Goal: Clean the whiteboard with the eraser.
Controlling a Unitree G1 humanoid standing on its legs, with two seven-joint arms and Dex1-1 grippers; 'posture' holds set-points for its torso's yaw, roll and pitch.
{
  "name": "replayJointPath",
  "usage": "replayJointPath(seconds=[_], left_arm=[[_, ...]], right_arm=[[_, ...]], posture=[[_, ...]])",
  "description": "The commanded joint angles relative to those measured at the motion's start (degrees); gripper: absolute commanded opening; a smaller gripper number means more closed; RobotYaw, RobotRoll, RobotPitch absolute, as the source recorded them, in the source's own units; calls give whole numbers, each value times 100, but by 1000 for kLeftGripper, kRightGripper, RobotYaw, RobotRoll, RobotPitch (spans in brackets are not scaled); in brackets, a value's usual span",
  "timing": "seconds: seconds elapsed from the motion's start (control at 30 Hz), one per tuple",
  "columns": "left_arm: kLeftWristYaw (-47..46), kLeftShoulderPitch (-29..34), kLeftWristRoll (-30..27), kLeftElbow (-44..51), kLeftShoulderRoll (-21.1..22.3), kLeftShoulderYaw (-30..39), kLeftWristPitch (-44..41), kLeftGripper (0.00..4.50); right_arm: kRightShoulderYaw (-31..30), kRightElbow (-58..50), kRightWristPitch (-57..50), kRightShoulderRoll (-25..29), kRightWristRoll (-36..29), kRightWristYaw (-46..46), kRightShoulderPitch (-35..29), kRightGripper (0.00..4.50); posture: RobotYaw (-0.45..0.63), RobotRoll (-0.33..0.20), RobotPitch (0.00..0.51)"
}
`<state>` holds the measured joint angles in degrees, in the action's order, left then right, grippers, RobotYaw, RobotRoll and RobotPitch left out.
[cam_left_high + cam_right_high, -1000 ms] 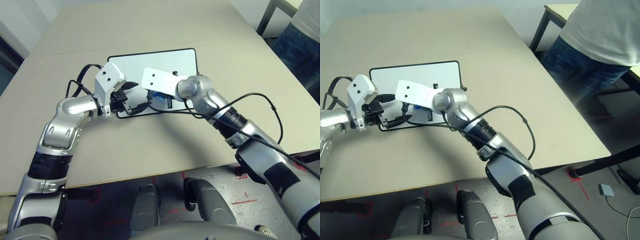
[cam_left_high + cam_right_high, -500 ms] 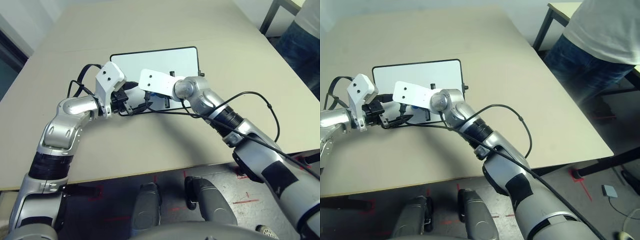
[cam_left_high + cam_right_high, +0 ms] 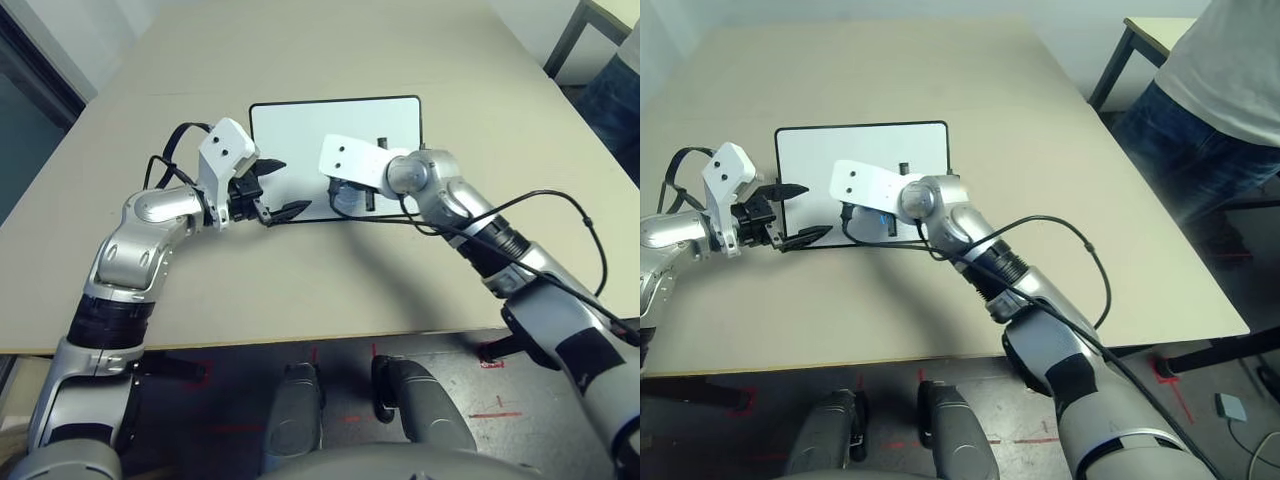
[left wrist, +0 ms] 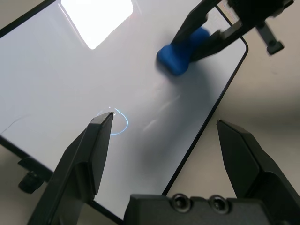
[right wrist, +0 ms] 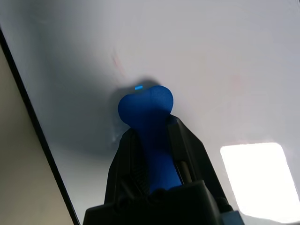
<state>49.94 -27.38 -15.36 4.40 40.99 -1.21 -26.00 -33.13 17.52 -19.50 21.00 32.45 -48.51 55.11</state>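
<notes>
My right gripper has the eraser close to the near frame, and faint red traces are still there past the eraser's tip. It should wipe along that frame toward the whiteboard's right side next.
The whiteboard [image 3: 310, 135] lies flat on the tan table, a white rectangle with a thin black frame. My right gripper [image 5: 150, 136] is shut on the blue eraser [image 5: 146, 110] and presses its end onto the board's near half; the eraser [image 4: 180, 54] also appears in the left wrist view. Faint red traces [image 5: 115, 61] remain beside it. My left gripper [image 3: 293, 186] is open, hovering over the board's near left corner with nothing between its fingers [image 4: 96, 140].
The tan table [image 3: 1060, 170] stretches wide around the board. A person in jeans [image 3: 1230, 100] stands to the right beside another table [image 3: 1145, 30]. Black cables hang from both forearms, one looping at the right [image 3: 570, 215].
The camera has shifted, so the whole scene sits further right. The eraser slid a little left, then back right across the board. My left gripper stays open at the near left corner.
</notes>
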Motion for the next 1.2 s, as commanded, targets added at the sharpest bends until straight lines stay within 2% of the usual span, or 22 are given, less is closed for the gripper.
replayJointPath(seconds=[0.03, 0.2, 0.37, 0.6, 0.8, 1.2], left_arm=[[73, -28, 68, -64, -14, -96, 67, 4500], [125, -116, 98, -166, -38, -135, 114, 4500], [153, -188, 124, -248, -85, -176, 166, 4500], [186, -204, 150, -254, -89, -147, 169, 4500], [143, -131, 136, -178, -88, -87, 109, 4500], [91, 90, 139, -148, 20, 14, 109, 4500]], right_arm=[[68, 88, -571, 351, 194, -186, -355, 786], [135, -281, -759, 673, 174, -315, -505, 785], [85, -408, -891, 630, 144, -303, -534, 784], [-105, -330, -947, 134, 137, -192, -501, 784], [-285, 184, -737, -557, 238, 8, -247, 784], [-412, 1037, -304, -1364, 339, 298, 255, 782]], posture=[[-30, 0, 169], [-42, 0, 165], [-43, 0, 162], [-23, 0, 163], [-4, 0, 168], [2, 0, 172]])
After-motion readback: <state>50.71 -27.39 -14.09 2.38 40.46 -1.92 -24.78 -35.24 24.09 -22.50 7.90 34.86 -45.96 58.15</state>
